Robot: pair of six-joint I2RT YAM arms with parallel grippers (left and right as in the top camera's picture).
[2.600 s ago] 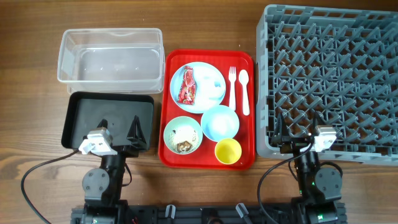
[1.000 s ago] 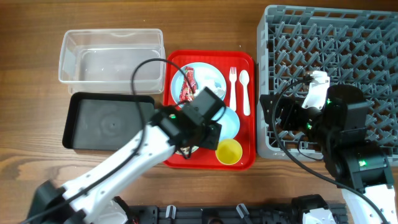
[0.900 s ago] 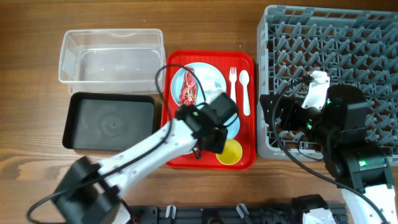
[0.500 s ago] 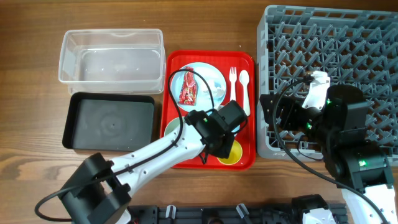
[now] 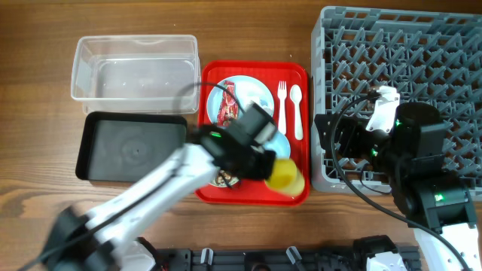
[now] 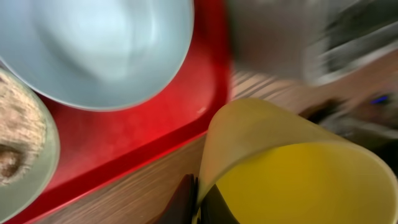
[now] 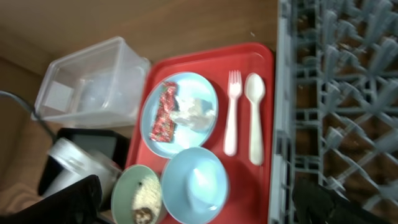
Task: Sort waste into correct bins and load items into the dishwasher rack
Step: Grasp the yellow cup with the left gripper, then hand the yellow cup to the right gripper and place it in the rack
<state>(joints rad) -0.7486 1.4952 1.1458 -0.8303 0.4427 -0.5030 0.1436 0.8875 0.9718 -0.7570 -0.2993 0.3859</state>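
Note:
I should move my right gripper over the tray to take the yellow cup from my left gripper before the cup goes into the rack (image 5: 336,167), because my right gripper is still open and empty while my left gripper holds the cup.
My left gripper (image 5: 273,167) is shut on the rim of the small yellow cup (image 5: 285,175), which hangs tilted over the red tray's front right corner. In the left wrist view both fingers (image 6: 198,200) pinch the wall of the yellow cup (image 6: 298,171), one inside and one outside. Behind it sit the light blue bowl (image 6: 99,50) and the pale green bowl (image 6: 18,149) with rice and brown scraps. The plate (image 7: 179,114) carries the red wrapper (image 7: 163,112) and the tissue (image 7: 196,109). Fork (image 7: 231,118) and spoon (image 7: 255,118) lie beside it. My right gripper (image 5: 325,143) stands open over the rack's (image 5: 407,90) front left corner.
The clear tub (image 5: 135,68) and the black tray (image 5: 132,147) sit left of the red tray (image 5: 252,197), both with nothing in them. My left arm crosses the tray's front half and covers most of the two bowls from above.
The left gripper has shut on the yellow cup's rim and lifted it, tipping it to the right. The right arm has risen and shifted a little.

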